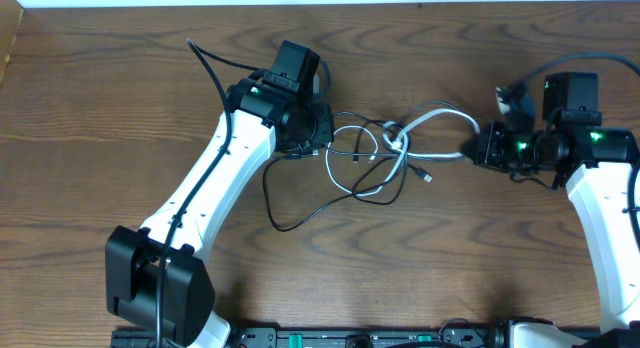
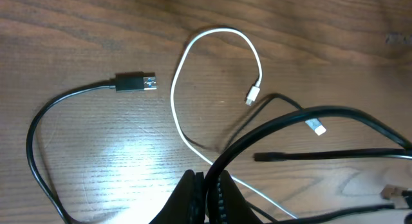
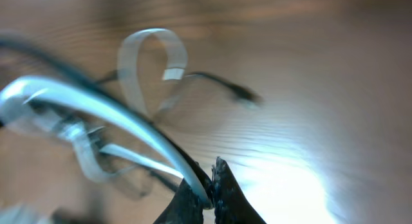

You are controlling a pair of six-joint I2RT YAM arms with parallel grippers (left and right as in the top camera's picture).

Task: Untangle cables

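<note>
The knot has the white cable tight (image 1: 434, 156) against it as my right gripper pulls, so next I ease that gripper toward the knot and bring my left gripper in to the loops (image 1: 402, 140).
A black cable (image 1: 300, 216) and a white cable (image 1: 435, 117) lie looped and knotted together at the table's middle. My left gripper (image 1: 318, 138) is shut on the black cable (image 2: 283, 124) at the tangle's left side; its USB plug (image 2: 136, 83) lies on the wood. A white loop (image 2: 215, 35) ends in a small plug (image 2: 252, 94). My right gripper (image 1: 478, 148) is shut on the white cable (image 3: 96, 102) at the tangle's right side. The knot (image 1: 397, 140) sits between the two grippers. The right wrist view is blurred.
The wooden table (image 1: 120, 88) stretches around the tangle. A slack black loop (image 1: 285, 223) hangs toward the front of the table. Thick black arm wires (image 1: 215, 73) run by the left arm and above the right arm (image 1: 560, 63).
</note>
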